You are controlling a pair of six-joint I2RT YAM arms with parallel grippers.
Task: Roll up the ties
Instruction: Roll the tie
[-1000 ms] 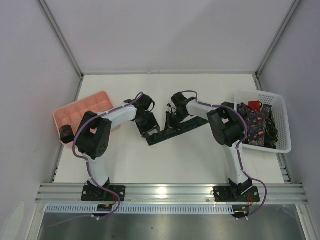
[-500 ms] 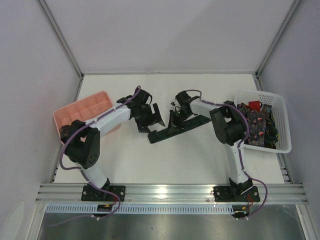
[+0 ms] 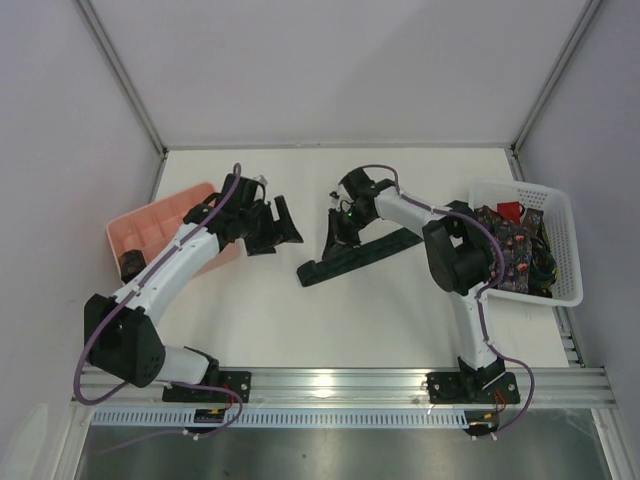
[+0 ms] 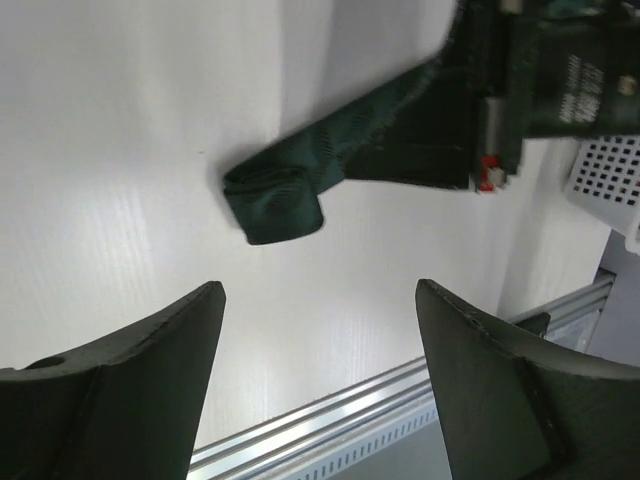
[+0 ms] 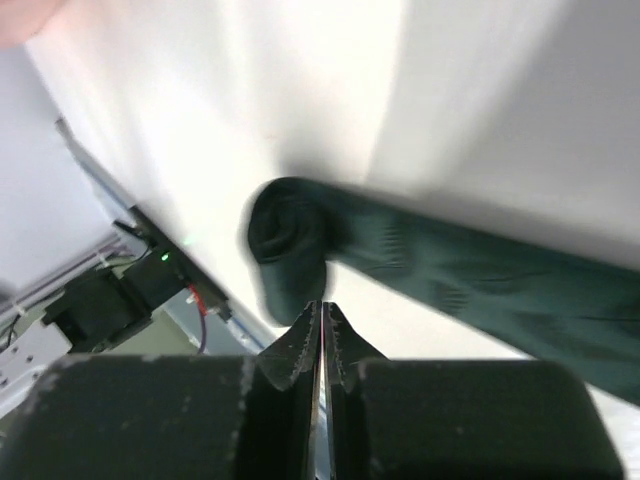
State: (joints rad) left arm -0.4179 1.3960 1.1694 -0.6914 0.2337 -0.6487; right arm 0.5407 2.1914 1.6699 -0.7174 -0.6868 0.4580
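The roll at the tie's end (image 3: 308,272) is loose, so my right gripper should go back and push on the coil's top (image 5: 286,225) with closed fingers before my left gripper takes it.
A dark green tie (image 3: 362,253) lies slantwise on the white table, and its lower left end (image 3: 307,275) is turned into a small loose roll. That roll (image 4: 275,200) shows ahead of my left gripper (image 4: 320,300), which stands open and empty, raised off the table to the tie's left (image 3: 282,226). My right gripper (image 3: 334,230) hovers over the tie's lower left part, near the roll. In the right wrist view its jaws meet, shut (image 5: 322,308), with the roll (image 5: 290,235) just past the tips and nothing seen between them.
A pink compartment tray (image 3: 170,215) sits at the left with a small dark coil (image 3: 131,265) in a near cell. A white lattice basket (image 3: 566,240) at the right holds several more ties (image 3: 510,250). A metal rail (image 3: 340,380) borders the near edge.
My left gripper opened, let go of the tie's rolled end and drew back up and to the left. The right gripper shifted slightly towards the back, still over the tie.
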